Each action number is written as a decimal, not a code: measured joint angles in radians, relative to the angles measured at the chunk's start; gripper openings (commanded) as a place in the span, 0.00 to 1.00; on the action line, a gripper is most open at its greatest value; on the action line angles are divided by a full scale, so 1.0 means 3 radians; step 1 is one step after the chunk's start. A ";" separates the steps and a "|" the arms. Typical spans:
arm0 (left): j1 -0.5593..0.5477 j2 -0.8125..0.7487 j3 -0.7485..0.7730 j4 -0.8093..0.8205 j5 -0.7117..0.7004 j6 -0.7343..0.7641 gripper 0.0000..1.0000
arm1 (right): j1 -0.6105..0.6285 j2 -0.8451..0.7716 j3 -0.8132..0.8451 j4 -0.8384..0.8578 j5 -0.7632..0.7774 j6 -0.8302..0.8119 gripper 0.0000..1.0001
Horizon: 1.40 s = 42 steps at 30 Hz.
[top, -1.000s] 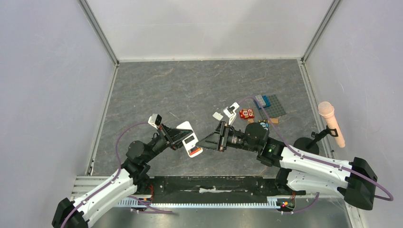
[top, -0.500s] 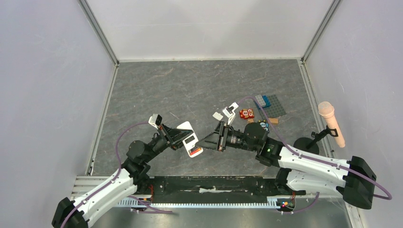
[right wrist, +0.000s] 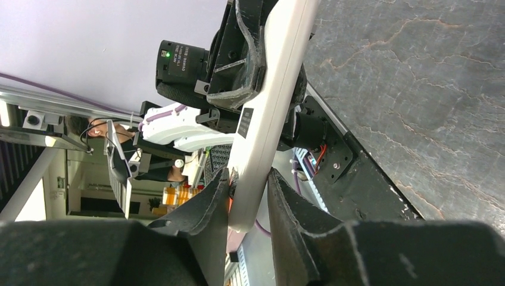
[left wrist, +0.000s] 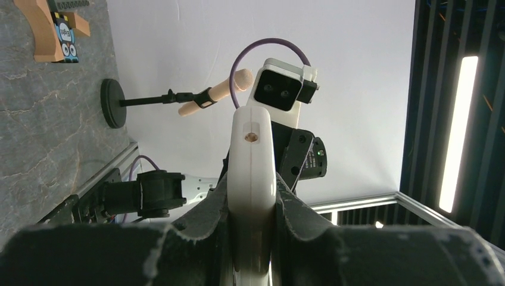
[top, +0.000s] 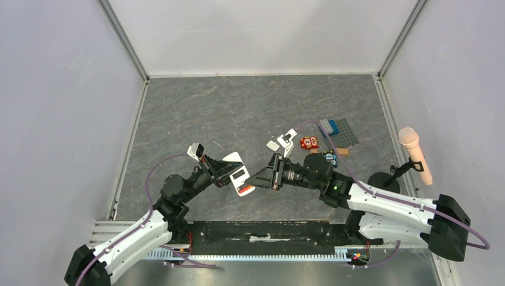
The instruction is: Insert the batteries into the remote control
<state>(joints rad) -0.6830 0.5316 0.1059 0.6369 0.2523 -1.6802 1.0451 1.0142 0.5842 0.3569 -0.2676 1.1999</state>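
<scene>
The remote control (right wrist: 249, 185) sits at a slant between my right gripper's fingers, so next my right gripper opens and lines up squarely before it pinches the orange-red battery (top: 246, 189) into its bay.
The remote control (top: 238, 176) is held off the table, open battery bay up. My left gripper (top: 229, 170) is shut on its upper part; in the left wrist view the remote control (left wrist: 253, 155) sits clamped between my fingers (left wrist: 253, 185). My right gripper (top: 255, 179) pinches the remote's lower end (right wrist: 262, 137), one finger on each side (right wrist: 247, 176). An orange-red battery (top: 244, 190) lies in the bay at that end. It shows as a sliver (right wrist: 230, 201) beside my left finger.
On the table behind lie a small loose white cover piece (top: 273, 145), a small red block with white circles (top: 308, 142), a grey-blue studded plate (top: 338, 132) and a wooden piece (top: 343, 152). A microphone on a stand (top: 415, 155) is at right.
Both arms have shifted only slightly. The right gripper stays at the remote's lower end and the left keeps its hold.
</scene>
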 measured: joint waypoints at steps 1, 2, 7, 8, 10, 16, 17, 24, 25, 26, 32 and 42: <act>0.0001 0.0013 0.0000 0.0004 0.0000 0.0000 0.02 | 0.0000 0.0005 0.0001 -0.0003 0.0001 -0.0001 0.27; 0.0004 0.0023 0.0000 0.0006 -0.0001 0.0001 0.02 | 0.0000 0.0009 0.0004 -0.0011 0.0006 -0.0001 0.26; 0.0009 0.0050 0.0000 0.0000 -0.0018 0.0004 0.02 | 0.0000 0.0031 0.0027 -0.0079 0.0027 -0.0024 0.10; 0.0009 0.0051 0.0000 -0.0001 -0.0023 0.0005 0.02 | 0.0000 0.0032 0.0042 -0.0111 0.0039 -0.0037 0.06; 0.0009 0.0048 0.0000 -0.0006 -0.0032 0.0008 0.02 | 0.0000 0.0032 0.0078 -0.0179 0.0062 -0.0065 0.06; 0.0009 -0.0013 0.0000 -0.0085 -0.0048 0.0034 0.02 | 0.0024 0.0019 0.0187 -0.0417 0.0163 -0.0158 0.54; 0.0005 -0.0039 0.0000 -0.0099 -0.0047 0.0034 0.02 | 0.0031 0.0014 0.0189 -0.0458 0.0186 -0.0179 0.57; 0.0006 -0.0201 -0.0001 -0.0278 -0.0064 0.0070 0.02 | 0.0038 -0.0072 0.0193 -0.0652 0.0298 -0.0305 0.74; 0.0005 -0.0212 -0.0001 -0.0290 -0.0070 0.0071 0.02 | 0.0038 -0.0092 0.0193 -0.0662 0.0308 -0.0317 0.74; 0.0005 -0.0221 -0.0001 -0.0301 -0.0085 0.0079 0.02 | 0.0038 -0.0109 0.0193 -0.0669 0.0314 -0.0327 0.74; 0.0006 -0.0217 -0.0001 -0.0426 -0.0137 0.0168 0.02 | 0.0038 -0.0123 0.0220 -0.0711 0.0364 -0.0420 0.65; 0.0006 -0.0158 -0.0001 -0.0523 -0.0141 0.0282 0.02 | 0.0039 -0.0001 0.0305 -0.0896 0.0459 -0.0604 0.47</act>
<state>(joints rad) -0.6811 0.4843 0.1055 0.4801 0.2100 -1.5955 1.0569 1.0138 0.6758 0.0879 -0.1299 1.0187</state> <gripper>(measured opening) 0.273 0.547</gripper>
